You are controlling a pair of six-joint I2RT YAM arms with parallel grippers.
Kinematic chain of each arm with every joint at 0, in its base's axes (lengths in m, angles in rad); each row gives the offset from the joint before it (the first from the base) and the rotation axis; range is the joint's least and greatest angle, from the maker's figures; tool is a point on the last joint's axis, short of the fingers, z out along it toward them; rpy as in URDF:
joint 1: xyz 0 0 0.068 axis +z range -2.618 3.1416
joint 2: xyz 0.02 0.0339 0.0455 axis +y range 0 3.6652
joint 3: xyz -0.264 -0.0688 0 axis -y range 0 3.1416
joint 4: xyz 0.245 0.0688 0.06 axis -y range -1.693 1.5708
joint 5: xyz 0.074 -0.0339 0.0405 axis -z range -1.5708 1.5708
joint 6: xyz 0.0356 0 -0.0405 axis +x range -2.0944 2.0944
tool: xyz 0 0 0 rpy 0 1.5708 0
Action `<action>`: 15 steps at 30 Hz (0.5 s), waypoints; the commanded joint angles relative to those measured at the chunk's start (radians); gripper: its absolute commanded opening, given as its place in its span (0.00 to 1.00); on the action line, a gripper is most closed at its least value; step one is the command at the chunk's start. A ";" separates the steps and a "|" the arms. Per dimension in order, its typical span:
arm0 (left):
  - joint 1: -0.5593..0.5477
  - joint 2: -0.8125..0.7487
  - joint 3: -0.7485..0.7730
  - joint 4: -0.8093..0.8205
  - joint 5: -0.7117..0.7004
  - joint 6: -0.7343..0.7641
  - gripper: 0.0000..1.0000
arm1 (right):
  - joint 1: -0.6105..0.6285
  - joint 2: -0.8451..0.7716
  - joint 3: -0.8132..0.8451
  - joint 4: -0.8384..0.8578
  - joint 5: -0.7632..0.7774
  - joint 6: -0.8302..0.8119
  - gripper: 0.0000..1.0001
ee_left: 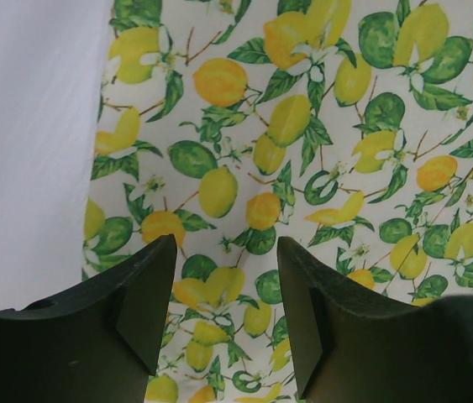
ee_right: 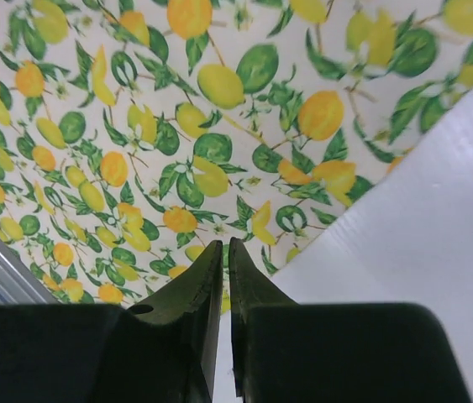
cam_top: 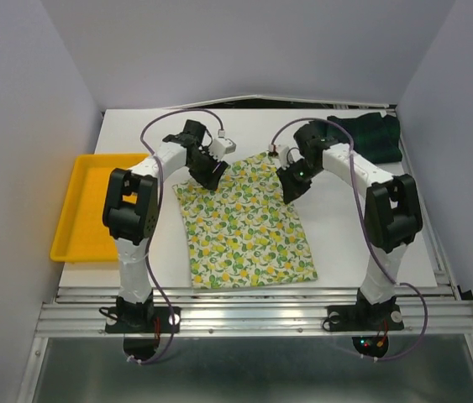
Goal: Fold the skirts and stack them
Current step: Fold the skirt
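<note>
The left gripper has its open fingers above the lemon-print skirt's inner cloth (ee_left: 226, 252), so it should move outward and grab the skirt's far left corner before it folds.
The lemon-print skirt (cam_top: 244, 222) lies spread flat on the white table, its narrow end toward the back. The plaid skirt (cam_top: 370, 134) sits bunched at the back right corner. My left gripper (cam_top: 212, 178) is open and empty, just above the lemon skirt's inner cloth, in from its back left corner; the left wrist view shows its fingers (ee_left: 226, 243) apart over the print (ee_left: 303, 126). My right gripper (cam_top: 291, 191) is shut and holds nothing, hovering over the skirt's right edge near the back; the right wrist view shows its tips (ee_right: 224, 245) together above the cloth's edge (ee_right: 177, 126).
A yellow plastic tray (cam_top: 85, 210) stands at the table's left edge. Bare white table (cam_top: 362, 243) lies to the right of the lemon skirt and shows in the right wrist view (ee_right: 421, 252). Grey walls close in both sides.
</note>
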 commanded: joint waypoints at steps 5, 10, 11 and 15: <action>-0.035 0.014 0.020 0.015 0.023 -0.016 0.61 | 0.030 -0.010 -0.261 0.169 0.015 0.068 0.12; -0.092 0.037 0.000 0.026 0.023 -0.019 0.61 | 0.079 -0.034 -0.382 0.201 0.033 0.070 0.12; -0.103 0.041 -0.009 0.031 0.027 -0.026 0.61 | 0.108 -0.046 -0.427 0.207 0.044 0.065 0.12; -0.147 0.043 -0.036 0.046 0.043 -0.040 0.60 | 0.199 -0.069 -0.514 0.196 0.035 0.050 0.11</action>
